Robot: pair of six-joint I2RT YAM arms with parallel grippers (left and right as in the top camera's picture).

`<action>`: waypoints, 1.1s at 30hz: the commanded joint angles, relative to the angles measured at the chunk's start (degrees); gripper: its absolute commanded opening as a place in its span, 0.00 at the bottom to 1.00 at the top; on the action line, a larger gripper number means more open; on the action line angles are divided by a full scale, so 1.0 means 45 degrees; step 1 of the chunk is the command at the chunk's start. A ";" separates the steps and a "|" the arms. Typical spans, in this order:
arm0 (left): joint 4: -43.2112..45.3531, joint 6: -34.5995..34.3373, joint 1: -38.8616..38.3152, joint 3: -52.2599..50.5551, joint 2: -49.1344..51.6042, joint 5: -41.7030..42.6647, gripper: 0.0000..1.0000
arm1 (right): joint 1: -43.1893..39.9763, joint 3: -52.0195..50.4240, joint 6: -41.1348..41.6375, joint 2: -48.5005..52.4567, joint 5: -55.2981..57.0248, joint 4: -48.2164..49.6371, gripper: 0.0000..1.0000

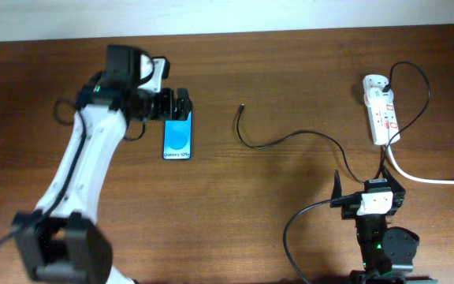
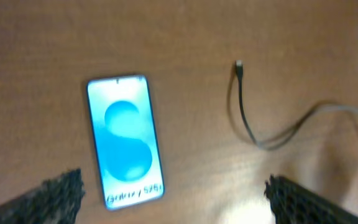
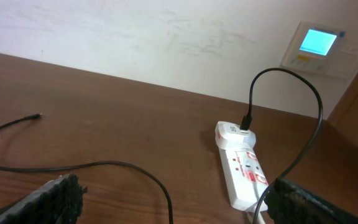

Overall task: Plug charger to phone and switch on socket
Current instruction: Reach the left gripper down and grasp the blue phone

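Note:
I keep going down with my left gripper and close it across the phone's far end [image 1: 179, 120]. My open fingers reach across the phone's width, and the lettered end [image 1: 177, 153] stays clear for the charger.
The phone [image 1: 177, 138] lies flat on the brown table, its blue screen lit; it also shows in the left wrist view [image 2: 124, 140]. My left gripper [image 1: 181, 103] is open and empty well above the phone, its fingers wide apart in the left wrist view [image 2: 176, 202]. The charger [image 1: 290, 136] curls from its free tip, right of the phone, to the socket [image 1: 381, 110] at the far right, where it is plugged in. My right gripper [image 1: 361, 183] is open and empty, near the table's front, in front of the socket [image 3: 241, 165] and above the charger [image 3: 104, 165].
The socket's thick white cord [image 1: 432, 180] runs off the right edge. A pale wall stands behind the table, with a small wall panel [image 3: 319, 43] showing a lit blue display. My right arm's own black cable [image 1: 290, 233] loops at the front.

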 commanded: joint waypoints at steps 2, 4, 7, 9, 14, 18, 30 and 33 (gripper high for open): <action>-0.3259 -0.0583 -0.0952 0.4906 0.2832 -0.2948 0.99 | 0.0092 -0.0068 0.0053 -0.0097 -0.0175 -0.0063 0.98; -0.3419 -0.0588 -0.0981 0.5221 0.3745 -0.3065 0.99 | 0.0092 -0.0068 0.0053 -0.0097 -0.0175 -0.0058 0.99; -0.3313 -0.1195 -0.0967 0.5217 0.5134 -0.3070 0.99 | 0.0092 -0.0068 0.0053 -0.0097 -0.0175 -0.0063 0.98; -0.3177 -0.1457 -0.0981 0.5197 0.5795 -0.3079 0.99 | 0.0092 -0.0068 0.0053 -0.0097 -0.0175 -0.0058 0.98; -0.3177 -0.1802 -0.1005 0.5158 0.6955 -0.3079 0.99 | 0.0092 -0.0068 0.0053 -0.0097 -0.0175 -0.0063 0.98; -0.3181 -0.1880 -0.1054 0.5144 0.7669 -0.3240 0.99 | 0.0092 -0.0068 0.0053 -0.0097 -0.0175 -0.0063 0.98; -0.2064 -0.2191 -0.1054 0.3449 0.7883 -0.3487 0.95 | 0.0092 -0.0068 0.0053 -0.0097 -0.0175 -0.0058 0.98; -0.2069 -0.2195 -0.1054 0.3444 0.7883 -0.3400 0.84 | 0.0092 -0.0068 0.0053 -0.0097 -0.0175 -0.0058 0.98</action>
